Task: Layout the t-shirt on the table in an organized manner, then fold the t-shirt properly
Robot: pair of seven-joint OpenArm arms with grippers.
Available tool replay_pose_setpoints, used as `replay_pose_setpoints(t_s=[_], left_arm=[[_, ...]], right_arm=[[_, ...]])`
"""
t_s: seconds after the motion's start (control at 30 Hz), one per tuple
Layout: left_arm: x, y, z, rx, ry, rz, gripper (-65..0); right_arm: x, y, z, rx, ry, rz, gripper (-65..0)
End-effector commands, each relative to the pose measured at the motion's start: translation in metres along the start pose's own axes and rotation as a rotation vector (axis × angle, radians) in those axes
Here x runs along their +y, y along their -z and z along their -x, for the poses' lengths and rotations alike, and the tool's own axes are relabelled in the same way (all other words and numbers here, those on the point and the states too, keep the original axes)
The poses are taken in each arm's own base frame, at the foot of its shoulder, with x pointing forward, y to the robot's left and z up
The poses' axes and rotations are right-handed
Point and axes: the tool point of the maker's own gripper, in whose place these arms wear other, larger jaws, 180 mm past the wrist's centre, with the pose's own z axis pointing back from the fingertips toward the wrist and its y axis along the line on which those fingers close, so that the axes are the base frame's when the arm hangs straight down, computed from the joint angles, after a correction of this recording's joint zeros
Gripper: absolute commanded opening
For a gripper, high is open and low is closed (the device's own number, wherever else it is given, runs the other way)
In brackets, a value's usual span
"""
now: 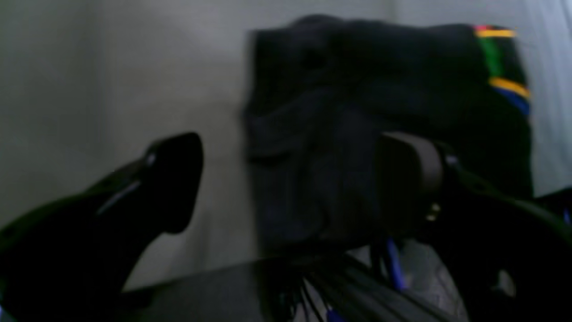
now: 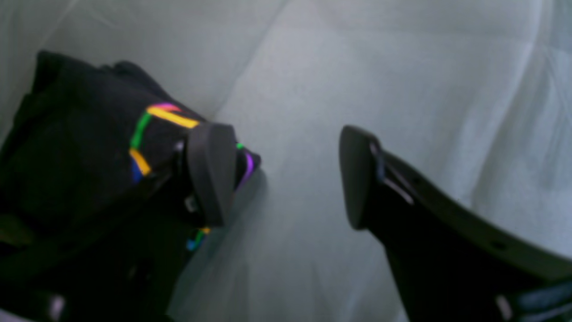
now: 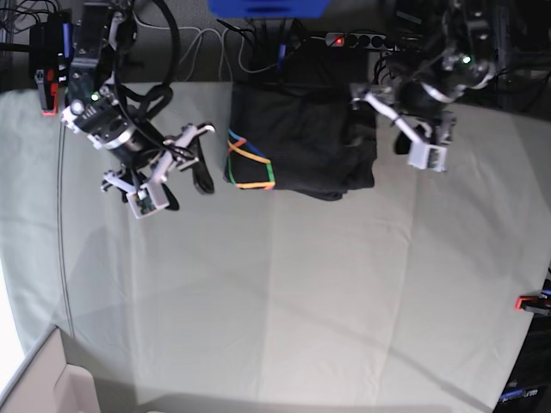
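The whole bundle (image 3: 294, 138) will swing around still folded when the robot pulls the bundle's edge (image 3: 359, 175), because the black t-shirt's layers lie stacked there.
The black t-shirt (image 3: 301, 138) lies folded into a compact bundle at the far middle of the table (image 3: 284, 301), with its coloured line print (image 3: 248, 163) on its left end. In the base view my left gripper (image 3: 398, 138) hovers at the bundle's right edge. The blurred left wrist view shows that gripper (image 1: 290, 179) open, with the t-shirt (image 1: 380, 80) just beyond its fingers. My right gripper (image 3: 185, 182) hangs just left of the printed end. It (image 2: 286, 174) is open over bare cloth, and the t-shirt (image 2: 80, 156) lies beside its left finger (image 2: 212, 172).
Cables and a power strip (image 3: 349, 39) run along the far edge behind the shirt. A red clamp (image 3: 527, 303) sits at the table's right edge. A pale box corner (image 3: 52, 379) shows at the near left.
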Motion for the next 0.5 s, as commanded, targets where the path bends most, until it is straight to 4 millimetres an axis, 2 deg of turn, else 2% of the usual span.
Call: replay_pose_setpoints(t_s=[0.0,0.13,0.3,0.47], left_arm=[[-0.005,0.003,-0.012,-0.036,0.003,0.022,-3.9],[-0.019,0.026,0.004,0.021,-0.013,0.077,-3.3],[-0.020,0.041,0.016,0.055,-0.065,0.075,-3.3],[-0.021,0.055,0.031,0.102,-0.099,0.086,-3.3]], right_arm=[[-0.002,-0.004,-0.011,-0.047,0.000,0.002,-27.3],[-0.019,-0.011,-0.006,-0.041,0.016,0.051,-27.3],[-0.044,-0.023,0.001,-0.031,0.038,0.126,-27.3],[-0.055,-0.029,0.002,-0.031,0.045,0.160,-27.3]])
